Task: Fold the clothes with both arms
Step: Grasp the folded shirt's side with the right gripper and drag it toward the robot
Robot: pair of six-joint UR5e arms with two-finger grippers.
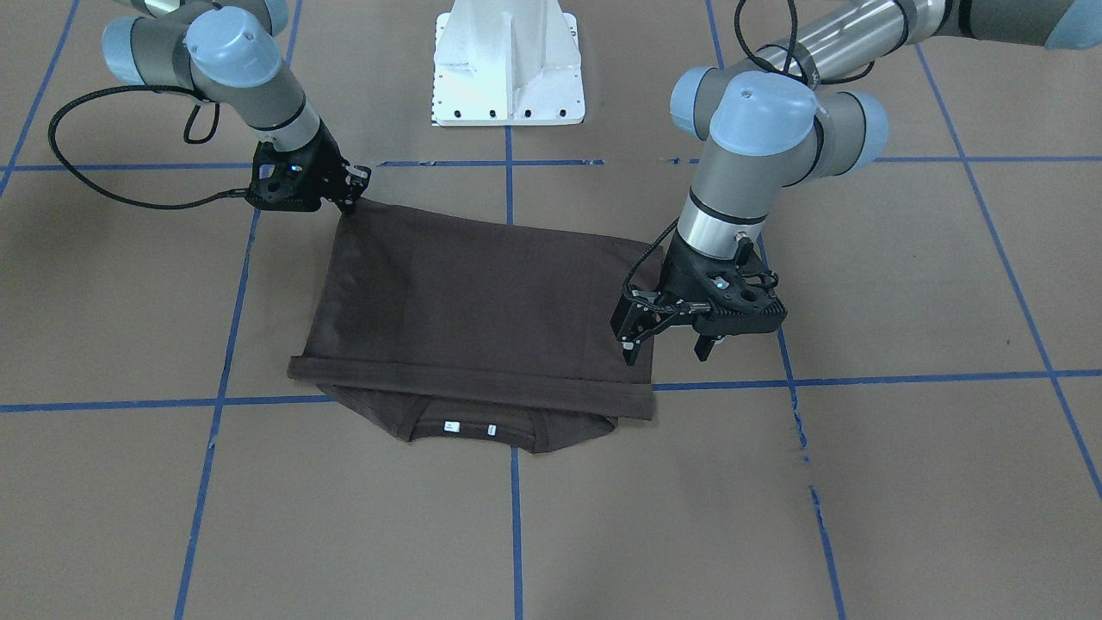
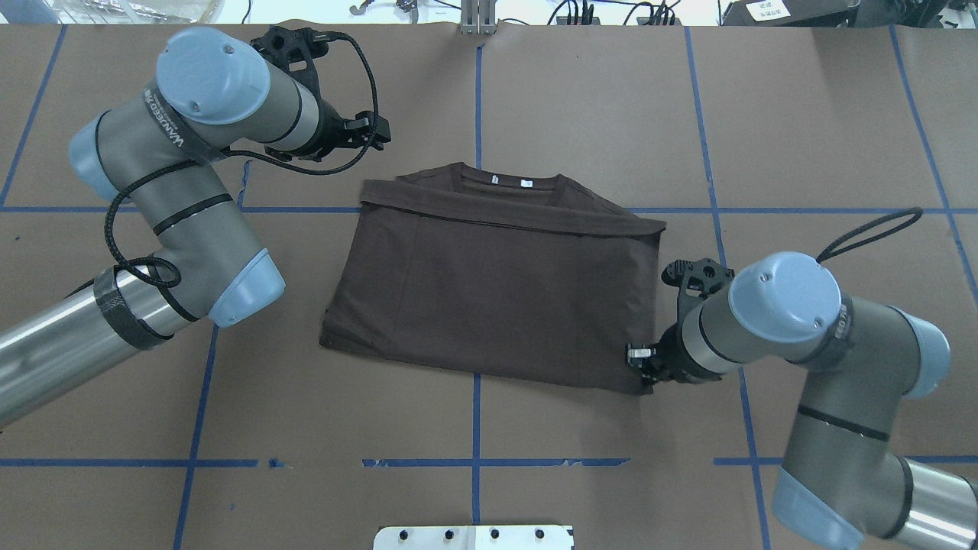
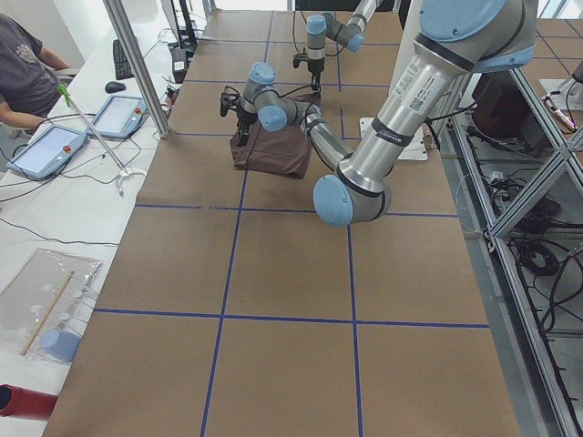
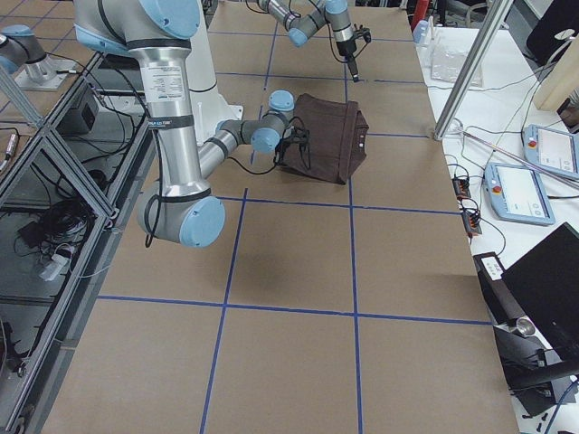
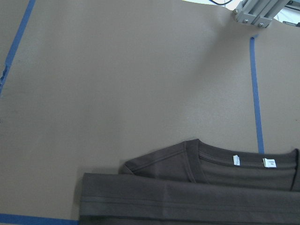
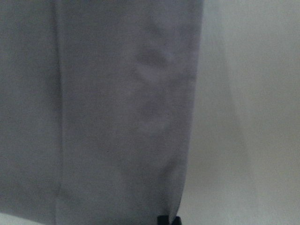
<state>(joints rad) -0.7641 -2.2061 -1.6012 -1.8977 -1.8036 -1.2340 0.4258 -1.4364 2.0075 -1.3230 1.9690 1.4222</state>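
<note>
The T-shirt's hem band (image 1: 470, 383) is smooth and straight beside its collar. I expect the folded T-shirt (image 1: 480, 294) to swing around as one flat piece when I drag its corner.
The dark grey-brown T-shirt (image 1: 465, 301) (image 2: 489, 290) lies flat on the table, folded over on itself. Its hem band rests just short of the collar (image 1: 469, 428), which carries two small white labels. My left gripper (image 1: 667, 344) (image 2: 377, 130) hangs open above the shirt's far left corner and holds nothing. The left wrist view looks down on the collar (image 5: 234, 161) and shows no fingers. At the near right corner, my right gripper (image 1: 353, 194) (image 2: 640, 363) is down and shut on the cloth, which rises to a point there. Blurred fabric (image 6: 117, 117) covers the left two thirds of the right wrist view, with bare tabletop at its right.
The white pedestal base (image 1: 508, 65) (image 2: 474, 537) stands at the robot's side of the table. Blue tape lines (image 2: 475, 428) cross the brown tabletop. A metal post (image 5: 255, 14) stands at the far edge. A person (image 3: 23, 73) sits at a side bench with touch pendants.
</note>
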